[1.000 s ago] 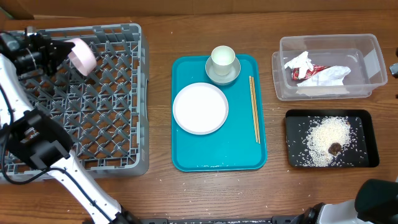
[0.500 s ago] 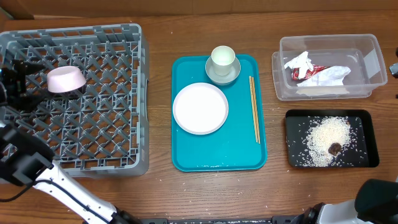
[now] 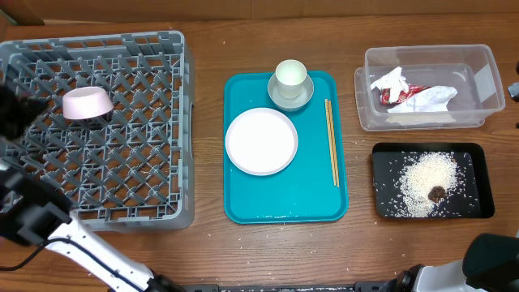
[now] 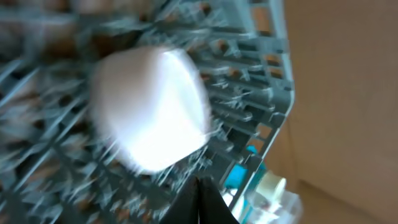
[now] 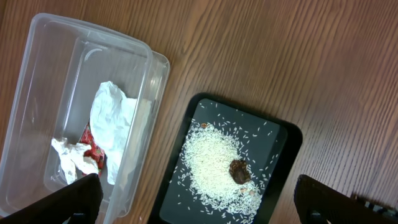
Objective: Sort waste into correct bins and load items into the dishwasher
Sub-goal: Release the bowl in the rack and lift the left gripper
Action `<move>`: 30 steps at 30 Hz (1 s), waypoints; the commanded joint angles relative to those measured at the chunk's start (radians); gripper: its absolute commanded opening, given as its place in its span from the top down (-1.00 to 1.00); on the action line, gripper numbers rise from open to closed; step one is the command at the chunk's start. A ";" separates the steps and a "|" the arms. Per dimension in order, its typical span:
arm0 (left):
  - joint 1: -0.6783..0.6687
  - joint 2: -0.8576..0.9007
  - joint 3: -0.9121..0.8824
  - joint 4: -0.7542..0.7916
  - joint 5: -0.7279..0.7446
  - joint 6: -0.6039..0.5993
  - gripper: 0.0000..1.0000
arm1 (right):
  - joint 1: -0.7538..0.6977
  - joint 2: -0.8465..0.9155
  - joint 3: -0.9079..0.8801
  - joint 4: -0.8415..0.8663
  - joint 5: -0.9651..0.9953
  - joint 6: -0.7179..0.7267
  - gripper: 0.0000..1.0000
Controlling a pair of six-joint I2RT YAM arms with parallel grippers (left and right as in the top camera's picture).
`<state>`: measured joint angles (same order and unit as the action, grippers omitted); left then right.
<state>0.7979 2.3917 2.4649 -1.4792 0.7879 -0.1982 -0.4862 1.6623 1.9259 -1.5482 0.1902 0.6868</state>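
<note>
My left gripper should gently push the bowl's side (image 3: pixel 70 106) with closed fingers before loading the white plate, since the pink bowl (image 3: pixel 87 103) sits crooked on the dish rack's wires.
A pink bowl (image 3: pixel 87 103) rests on its side in the grey dish rack (image 3: pixel 154 186); it shows blurred in the left wrist view (image 4: pixel 149 106). My left gripper (image 4: pixel 202 199) is drawn back to the rack's left edge (image 3: pixel 12 109), clear of the bowl, with its fingers together and empty. My right gripper (image 5: pixel 199 202) is wide open and empty, high above the black tray of rice (image 5: pixel 230 165) and the clear bin (image 5: pixel 74 112). The teal tray (image 3: pixel 284 203) holds a white plate (image 3: pixel 261 140), a cup on a saucer (image 3: pixel 291 79) and chopsticks (image 3: pixel 332 142).
The clear bin (image 3: pixel 478 61) at the back right holds crumpled white paper (image 3: pixel 389 81) and a red wrapper (image 3: pixel 403 94). The black tray (image 3: pixel 482 162) in front of it carries scattered rice and a small brown lump (image 3: pixel 437 193). Bare wooden table lies between rack and teal tray.
The left gripper carried the pink bowl down onto the rack, let it go, and pulled back to the left. The bowl now lies still. The right side has not changed.
</note>
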 commanded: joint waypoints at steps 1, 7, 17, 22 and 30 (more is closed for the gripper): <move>-0.130 -0.042 0.020 0.080 -0.116 0.001 0.92 | -0.002 -0.001 0.020 0.003 0.011 -0.003 -1.00; -0.282 -0.041 0.020 0.171 -0.595 -0.167 0.92 | -0.002 -0.001 0.020 0.003 0.011 -0.003 -1.00; -0.336 -0.041 0.016 0.164 -0.848 -0.296 0.92 | -0.002 -0.001 0.020 0.003 0.011 -0.003 -1.00; -0.332 -0.041 0.001 0.124 -0.841 -0.296 0.92 | -0.002 -0.001 0.020 0.003 0.011 -0.003 -1.00; -0.332 -0.041 0.000 0.022 -0.769 -0.295 0.92 | -0.002 -0.001 0.020 0.003 0.011 -0.003 -1.00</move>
<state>0.4652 2.3730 2.4691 -1.4322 -0.0044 -0.4736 -0.4862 1.6623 1.9259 -1.5482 0.1902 0.6865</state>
